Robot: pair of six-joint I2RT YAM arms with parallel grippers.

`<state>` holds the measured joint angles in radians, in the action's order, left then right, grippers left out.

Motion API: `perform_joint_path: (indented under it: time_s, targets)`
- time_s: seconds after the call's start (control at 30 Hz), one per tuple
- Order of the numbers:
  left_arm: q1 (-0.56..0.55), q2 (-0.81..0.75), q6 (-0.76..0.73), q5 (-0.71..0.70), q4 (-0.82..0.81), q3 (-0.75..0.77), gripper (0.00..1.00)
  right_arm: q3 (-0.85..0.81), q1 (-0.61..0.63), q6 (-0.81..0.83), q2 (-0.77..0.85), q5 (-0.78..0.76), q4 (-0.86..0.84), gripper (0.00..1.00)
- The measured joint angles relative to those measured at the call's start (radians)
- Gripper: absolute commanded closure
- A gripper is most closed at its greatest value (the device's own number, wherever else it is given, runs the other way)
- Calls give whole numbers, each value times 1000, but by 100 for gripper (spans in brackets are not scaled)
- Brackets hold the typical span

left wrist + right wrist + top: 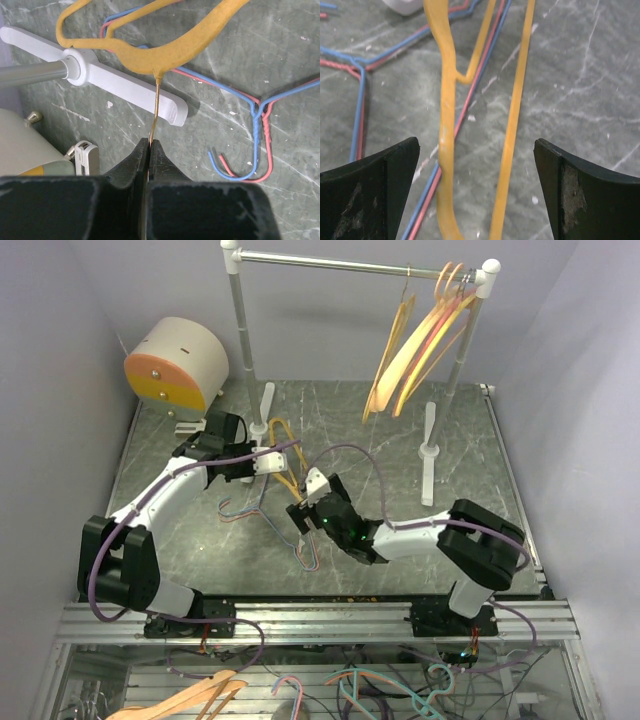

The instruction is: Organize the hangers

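The yellow hanger's hook [156, 110] must go over the rail but is covered by my left gripper, so next my right gripper takes the hanger's other end [446, 165] and carries the hanger to the rail.
A thick yellow hanger [284, 458] is held up off the table between the arms. My left gripper [262, 462] is shut on its thin metal hook; in the left wrist view the hook runs from the yellow body [165, 50] into the closed jaws of my left gripper [150, 143]. My right gripper [303, 512] is open and low over the hanger's other end, its jaws either side of the yellow loop [445, 130] in the right wrist view [477, 167]. Blue and red wire hangers [250, 508] [257, 125] [360, 100] lie under and beside it. Several peach and orange hangers [415, 345] hang on the rail.
The white-and-metal rail [360, 262] stands at the back, with its feet on the table [430, 450] [125, 85]. A round cream and orange container [175, 365] sits at the back left. More hangers [190, 695] lie below the table's near edge.
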<state>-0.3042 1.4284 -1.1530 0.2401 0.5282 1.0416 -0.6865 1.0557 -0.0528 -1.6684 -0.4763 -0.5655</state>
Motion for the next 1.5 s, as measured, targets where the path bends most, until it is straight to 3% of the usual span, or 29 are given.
perform_joint_path:
  time_s: [0.13, 0.2, 0.37, 0.43, 0.73, 1.0, 1.17, 1.37, 1.5]
  targets:
    - [-5, 0, 1, 0, 10, 21, 93, -76, 6, 61, -79, -23, -39, 11]
    - [-10, 0, 2, 1, 16, 38, 93, -101, 7, 87, -114, -34, -50, 23]
    - [-16, 0, 2, 2, 29, 64, 93, -152, 7, 135, -190, -61, -50, 64]
    - [-16, 0, 1, 7, 39, 69, 93, -167, 7, 150, -211, -74, -50, 100]
    - [-23, 0, 0, 43, 98, 120, 93, -126, 18, 142, -153, -84, -19, 100]
    - [-48, 1, -62, 112, 248, 229, 93, -27, -6, 20, 92, 104, 142, 100]
    - [-63, 19, -106, 178, 344, 306, 77, 27, -56, -54, 215, 245, 206, 100]
    - [-68, 34, -150, 221, 408, 377, 56, 60, -83, -89, 293, 313, 245, 100]
    - [-68, 46, -175, 191, 439, 392, 55, 61, -83, -88, 295, 335, 262, 100]
